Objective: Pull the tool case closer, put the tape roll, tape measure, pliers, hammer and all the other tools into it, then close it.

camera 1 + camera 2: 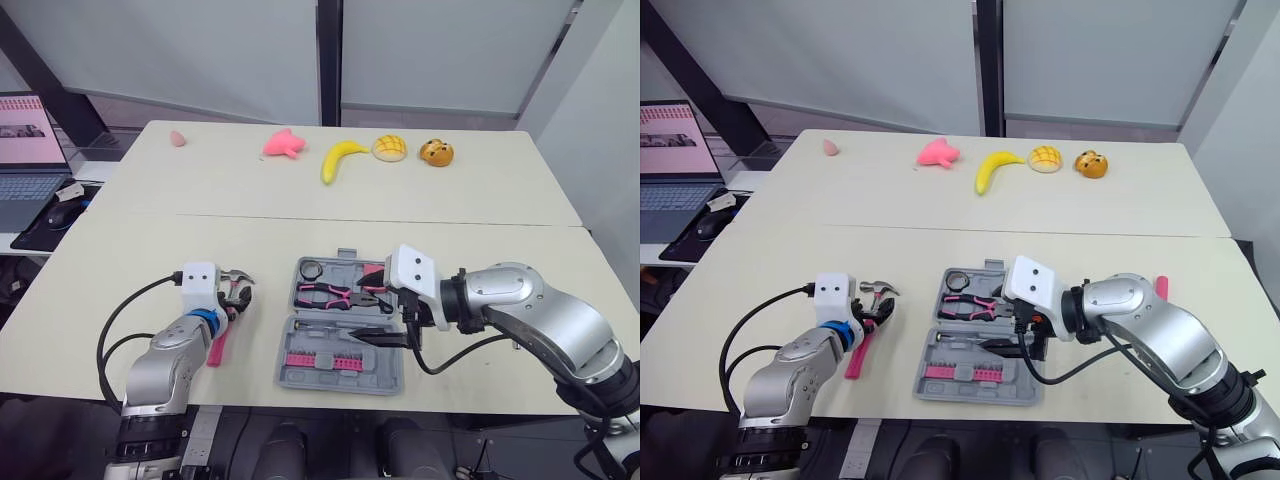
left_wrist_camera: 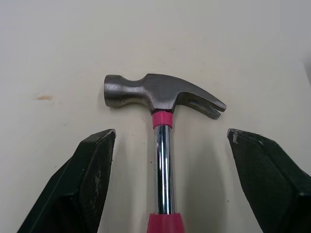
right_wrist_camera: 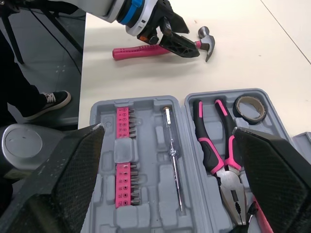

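A clear grey channel lies between the screwdriver and the pink bit rack, so I expect the hammer to come to rest lengthwise there when I put it down.
The grey tool case lies open near the table's front edge. Its far half holds pink-handled pliers and a tape roll. Its near half holds a screwdriver and a pink bit rack. My right gripper hovers open over the case's right side, holding nothing. Left of the case lies the hammer, steel head away from me, pink handle toward me. My left gripper is open, one finger on each side of the hammer's shaft just below the head, apart from it.
Along the far side of the table sit a pink toy, a banana, a bun and an orange toy. A laptop stands on a desk to the left. A small pink object lies right of my right arm.
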`<state>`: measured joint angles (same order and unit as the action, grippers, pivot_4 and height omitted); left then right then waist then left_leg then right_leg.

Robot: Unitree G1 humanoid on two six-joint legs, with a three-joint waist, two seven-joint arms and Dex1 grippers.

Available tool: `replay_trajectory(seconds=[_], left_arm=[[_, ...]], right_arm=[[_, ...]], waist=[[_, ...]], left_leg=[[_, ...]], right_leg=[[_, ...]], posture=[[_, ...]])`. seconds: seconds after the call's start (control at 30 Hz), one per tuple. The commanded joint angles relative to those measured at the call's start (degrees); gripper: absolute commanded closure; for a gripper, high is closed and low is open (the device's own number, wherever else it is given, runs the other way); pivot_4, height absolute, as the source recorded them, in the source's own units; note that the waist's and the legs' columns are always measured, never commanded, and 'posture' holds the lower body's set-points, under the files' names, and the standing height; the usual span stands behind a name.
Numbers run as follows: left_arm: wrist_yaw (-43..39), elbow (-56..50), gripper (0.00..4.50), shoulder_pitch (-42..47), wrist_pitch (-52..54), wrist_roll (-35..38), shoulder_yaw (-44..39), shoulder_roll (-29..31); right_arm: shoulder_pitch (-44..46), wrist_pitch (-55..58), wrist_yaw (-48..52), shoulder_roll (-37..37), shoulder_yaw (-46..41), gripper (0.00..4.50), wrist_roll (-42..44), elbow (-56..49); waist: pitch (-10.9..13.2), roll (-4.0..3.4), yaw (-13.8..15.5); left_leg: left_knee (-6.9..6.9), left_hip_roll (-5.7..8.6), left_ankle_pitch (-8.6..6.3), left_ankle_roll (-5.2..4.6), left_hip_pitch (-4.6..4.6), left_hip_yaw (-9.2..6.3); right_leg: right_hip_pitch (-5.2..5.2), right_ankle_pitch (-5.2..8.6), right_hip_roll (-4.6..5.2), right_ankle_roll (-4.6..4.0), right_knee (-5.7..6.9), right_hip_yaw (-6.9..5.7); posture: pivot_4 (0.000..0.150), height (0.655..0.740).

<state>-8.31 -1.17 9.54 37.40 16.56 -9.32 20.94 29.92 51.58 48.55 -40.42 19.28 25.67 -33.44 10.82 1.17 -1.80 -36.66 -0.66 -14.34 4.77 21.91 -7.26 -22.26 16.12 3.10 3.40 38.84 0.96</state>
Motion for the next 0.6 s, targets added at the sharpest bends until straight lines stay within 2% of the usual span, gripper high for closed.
replay_trajectory(seconds=[0.03,0.2,0.23,0.3,0.6], left_arm=[[-1.7,1.3,0.67,1.1,-0.1,-1.4,1.1,0.6],[-1.8,1.8,0.67,1.2,3.9,-1.9,1.3,0.5],[-2.1,1.9,0.86,1.2,3.9,-2.0,1.5,0.6],[-2.4,2.1,1.25,1.3,4.8,-1.2,0.8,-0.1],[-2.6,3.0,3.9,1.0,7.8,-0.9,-0.8,-1.7]], right_arm=[[0.7,-0.2,0.3,-0.5,-1.6,0.0,0.6,-1.8],[0.5,0.0,0.3,-0.8,-1.6,0.0,0.8,-2.2],[0.5,0.0,0.3,-0.8,-1.6,0.0,0.8,-2.2],[0.5,0.0,0.3,-0.9,-1.6,0.0,0.9,-2.2],[0.4,0.0,0.3,-1.5,-1.6,0.0,1.0,-2.4]], waist=[[0.0,0.0,0.0],[0.0,0.0,0.0],[0.0,0.0,0.0],[0.0,-0.01,0.0],[-0.1,-0.09,0.0]], left_leg=[[0.0,0.0,0.0,0.0,0.0,-0.01],[0.0,0.0,0.0,0.0,-0.01,-0.01],[0.0,0.0,0.0,0.0,-0.02,-0.01],[0.01,0.0,0.0,0.0,-0.03,-0.01],[0.01,0.02,0.0,0.0,-0.03,-0.01]], right_leg=[[0.0,0.0,0.0,0.0,0.0,-0.02],[0.01,0.0,0.0,0.01,0.0,-0.01],[0.01,0.0,0.0,0.01,0.0,-0.01],[0.02,0.0,0.0,0.01,0.0,-0.01],[0.04,0.01,0.02,0.02,-0.02,0.0]], posture=[[0.15,0.7369],[0.15,0.7369],[0.15,0.7369],[0.15,0.7369],[0.15,0.7369]])
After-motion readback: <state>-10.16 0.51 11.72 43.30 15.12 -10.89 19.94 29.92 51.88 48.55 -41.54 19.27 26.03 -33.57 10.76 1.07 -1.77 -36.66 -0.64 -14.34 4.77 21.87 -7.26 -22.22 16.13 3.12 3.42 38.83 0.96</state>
